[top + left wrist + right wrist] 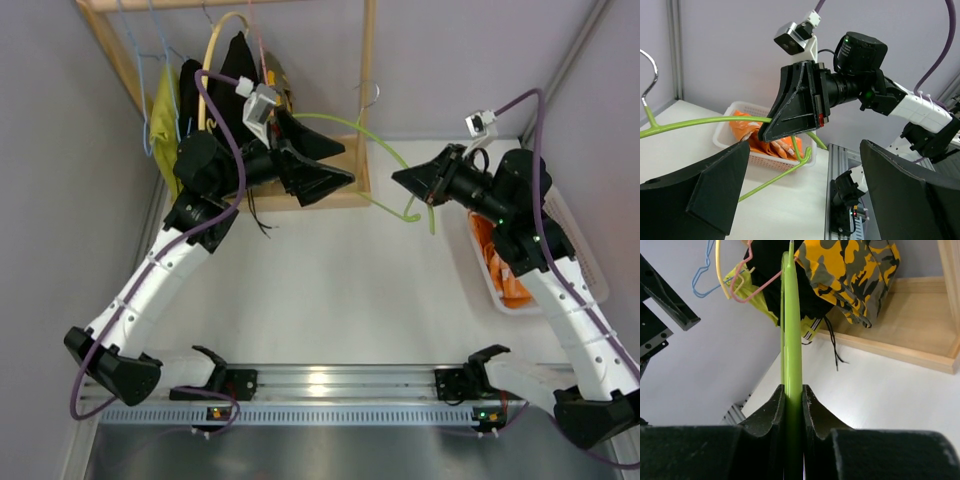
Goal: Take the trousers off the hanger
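The robot's left gripper is crowding the lime-green hanger's loose end (300,116), so next the right gripper pulls the hanger back until the left gripper is out of the way, before hanging it on the rack (367,60).
The lime-green hanger (385,150) is bare and held above the table, its metal hook (370,95) pointing up. My right gripper (400,180) is shut on one of its arms; in the right wrist view the jaws (792,387) pinch the green bar (792,330). The orange trousers (492,262) lie bunched in a white basket (497,300) at the right. They also show in the left wrist view (757,140), behind the hanger (700,121). My left gripper (345,165) is open and empty, just left of the hanger, with jaws wide apart (802,150).
A wooden rack (350,195) stands at the back left with dark and yellow-green garments. A yellow-and-black camouflage garment (850,265) and pink (760,287) and blue (702,275) wire hangers hang there. The metal rail (330,385) runs along the near edge.
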You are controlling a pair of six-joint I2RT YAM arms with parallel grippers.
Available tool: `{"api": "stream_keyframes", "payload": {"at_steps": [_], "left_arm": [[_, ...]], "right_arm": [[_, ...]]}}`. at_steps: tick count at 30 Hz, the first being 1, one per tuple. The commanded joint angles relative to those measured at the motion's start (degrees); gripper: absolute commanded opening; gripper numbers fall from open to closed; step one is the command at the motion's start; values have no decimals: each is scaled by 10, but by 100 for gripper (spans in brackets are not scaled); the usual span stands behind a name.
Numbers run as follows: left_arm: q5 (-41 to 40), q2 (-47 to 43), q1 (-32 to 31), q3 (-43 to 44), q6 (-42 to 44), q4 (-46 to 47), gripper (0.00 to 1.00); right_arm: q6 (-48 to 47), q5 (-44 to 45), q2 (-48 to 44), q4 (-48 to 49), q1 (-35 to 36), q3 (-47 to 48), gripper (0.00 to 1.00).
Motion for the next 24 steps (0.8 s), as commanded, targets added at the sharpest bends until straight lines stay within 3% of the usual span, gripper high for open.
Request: {"api": "stream_keyframes", "payload": {"at_steps": [1,4,11,18,24], "left_arm": [[-27,-25,5,16,11,37,98],[-42,-37,9,8,7,37,99],[-64,-44,27,15,-26,35,99],[-75,-54,33,0,-32,29,99],[-77,-54,38,1,-40,30,99]], "right_arm": [[-51,-19,-35,-6,-12,33,0],[-67,-71,-63,-16,-34,28,0],[-100,-58,-137,-114,-42,-26,0],[-86,-69,-146,-90,-65,-19,0],[-2,-140,-122,-18,-116,-1,0]]}}
